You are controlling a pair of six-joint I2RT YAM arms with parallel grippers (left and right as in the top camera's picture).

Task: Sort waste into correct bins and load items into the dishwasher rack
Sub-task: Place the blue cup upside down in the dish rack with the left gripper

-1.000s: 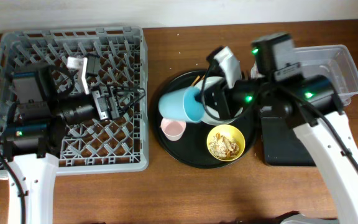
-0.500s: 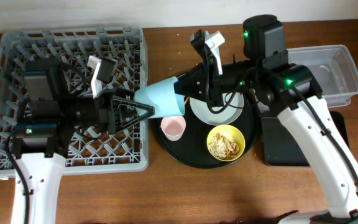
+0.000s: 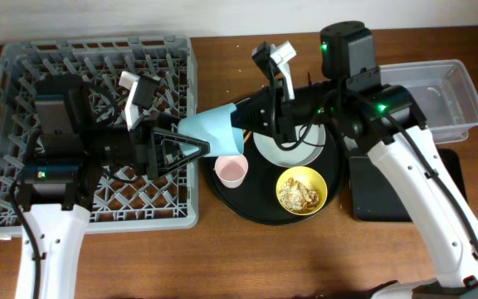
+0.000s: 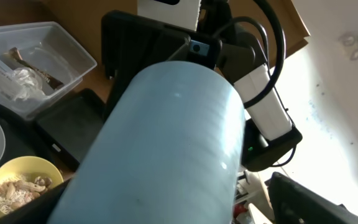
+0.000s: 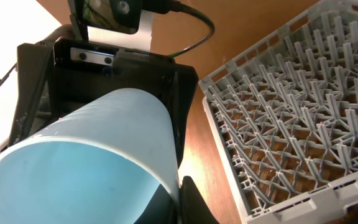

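The robot's right gripper has the blue cup by its rim, so the left gripper should grasp the cup's base and put the cup in the dishwasher rack with its opening down.
The blue cup hangs on its side in the air between the dishwasher rack and the round black tray. My right gripper is shut on its rim, one finger inside the mouth, as the right wrist view shows. My left gripper is open, its fingers spread around the cup's base. The cup fills the left wrist view. The pink cup, the yellow bowl holding food scraps and the grey plate sit on the round tray. The chopsticks are partly hidden under the blue cup and my right gripper.
The clear tub at the far right holds a white tissue and a brown wrapper. The shallow black tray lies in front of it. The rack's pegs show in the right wrist view.
My right gripper carried the blue cup left from over the round tray to the rack's edge. My left gripper swung right to meet its base. Little moved in the last half second.
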